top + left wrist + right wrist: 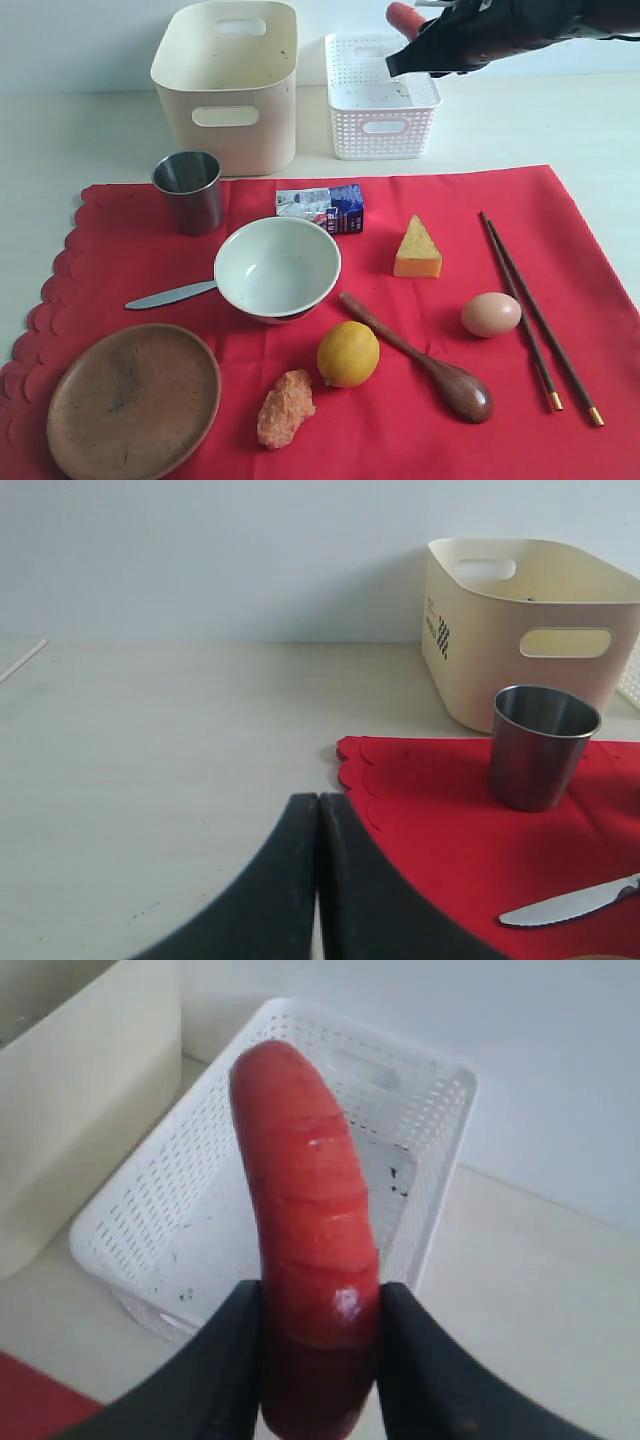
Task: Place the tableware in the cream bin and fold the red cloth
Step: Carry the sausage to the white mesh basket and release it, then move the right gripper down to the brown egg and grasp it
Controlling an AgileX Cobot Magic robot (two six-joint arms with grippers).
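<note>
The red sausage (pixel 405 19) is pointing over the white lattice basket's open top (pixel 369 95), so my right gripper should go on lowering the sausage until it is inside the basket's rim, then let go.
The red cloth (pixel 440 200) lies flat on the table. On it are a steel cup (pixel 188 190), a white bowl (pixel 277 268), a butter knife (pixel 170 295), a brown wooden plate (pixel 133 400), a dark wooden spoon (pixel 420 358) and chopsticks (pixel 535 315). Behind the cup stands the cream bin (pixel 180 100). My right gripper (pixel 320 1305) is shut on a red sausage (pixel 305 1180), held in the air above the white lattice basket (pixel 150 1200). My left gripper (pixel 318 805) is shut on nothing, held back well above the table, out of the fixed camera's view, short of the cup (pixel 540 745).
On the cloth also lie a blue-white carton (pixel 322 208), a cheese wedge (pixel 417 250), an egg (pixel 491 314), a lemon (pixel 348 353) and an orange-pink food piece (pixel 286 408). The lattice basket (pixel 385 120) stands right of the cream bin.
</note>
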